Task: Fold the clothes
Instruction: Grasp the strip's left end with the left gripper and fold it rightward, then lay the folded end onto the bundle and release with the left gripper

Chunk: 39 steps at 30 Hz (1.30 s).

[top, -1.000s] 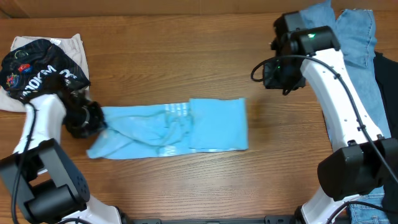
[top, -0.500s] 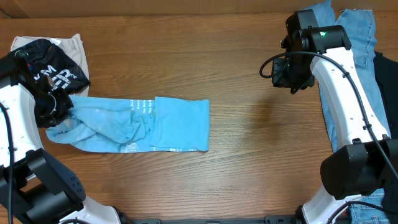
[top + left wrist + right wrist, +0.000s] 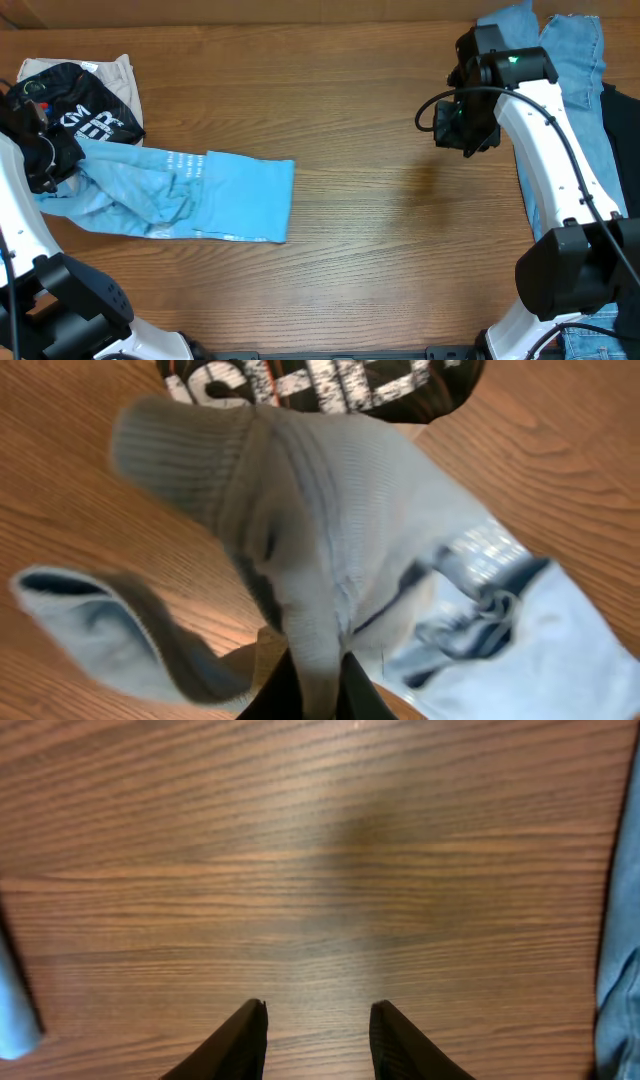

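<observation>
The T-shirt's bunched end (image 3: 98,172) is in my left gripper's fingers, and the flat part lies smooth and open. My left gripper should keep going across and let go over that flat part (image 3: 236,190).
The clothes, a light sky-blue T-shirt (image 3: 190,193), lie folded into a long band at the table's left side, bunched at the left end. My left gripper (image 3: 45,165) is shut on that bunched end. In the left wrist view a fold of the T-shirt (image 3: 330,550) rises from between the jaws of the left gripper (image 3: 320,685). My right gripper (image 3: 452,125) hangs over bare wood at the far right, well away from the shirt. Its jaws stand apart in the right wrist view, right gripper (image 3: 317,1020) holding nothing.
A black shirt with white lettering (image 3: 75,110) lies on a beige cloth (image 3: 120,75) at the back left, right beside the T-shirt's held end. Denim jeans (image 3: 570,50) and a dark garment (image 3: 622,150) lie along the right edge.
My left gripper has dragged the T-shirt leftward across the table, toward the black shirt. The right arm has barely shifted.
</observation>
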Motion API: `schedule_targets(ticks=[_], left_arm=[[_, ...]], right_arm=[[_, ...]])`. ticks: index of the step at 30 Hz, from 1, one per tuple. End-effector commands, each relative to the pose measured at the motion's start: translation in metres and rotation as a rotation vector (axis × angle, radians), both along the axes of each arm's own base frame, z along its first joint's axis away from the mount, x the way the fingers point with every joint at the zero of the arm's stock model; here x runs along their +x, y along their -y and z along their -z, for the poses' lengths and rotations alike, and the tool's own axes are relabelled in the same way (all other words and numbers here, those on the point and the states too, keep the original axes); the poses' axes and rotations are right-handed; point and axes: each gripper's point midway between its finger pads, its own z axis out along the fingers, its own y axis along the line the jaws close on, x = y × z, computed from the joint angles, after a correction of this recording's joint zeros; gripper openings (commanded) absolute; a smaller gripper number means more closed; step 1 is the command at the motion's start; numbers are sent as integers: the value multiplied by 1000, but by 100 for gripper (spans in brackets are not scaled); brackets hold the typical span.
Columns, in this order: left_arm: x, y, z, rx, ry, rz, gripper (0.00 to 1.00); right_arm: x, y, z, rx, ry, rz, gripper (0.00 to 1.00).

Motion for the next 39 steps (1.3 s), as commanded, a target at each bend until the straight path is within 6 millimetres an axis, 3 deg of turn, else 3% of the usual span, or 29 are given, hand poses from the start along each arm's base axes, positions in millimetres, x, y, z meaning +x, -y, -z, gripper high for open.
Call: schedule_targets(ticks=[1, 11, 22, 28, 39], left_arm=[[18, 25, -16, -26, 63, 86, 8], [51, 131, -20, -58, 66, 288, 8], [42, 213, -15, -94, -2, 427, 8], [40, 236, -14, -89, -8, 463, 9], [24, 238, 11, -72, -95, 474, 10]], right_arm=[[-4, -2, 6, 9, -18, -6, 37], [-5, -2, 6, 9, -22, -10, 37], [-5, -2, 6, 8, -20, -25, 37], [-5, -2, 6, 7, -21, -25, 37], [-6, -2, 6, 6, -25, -36, 36]])
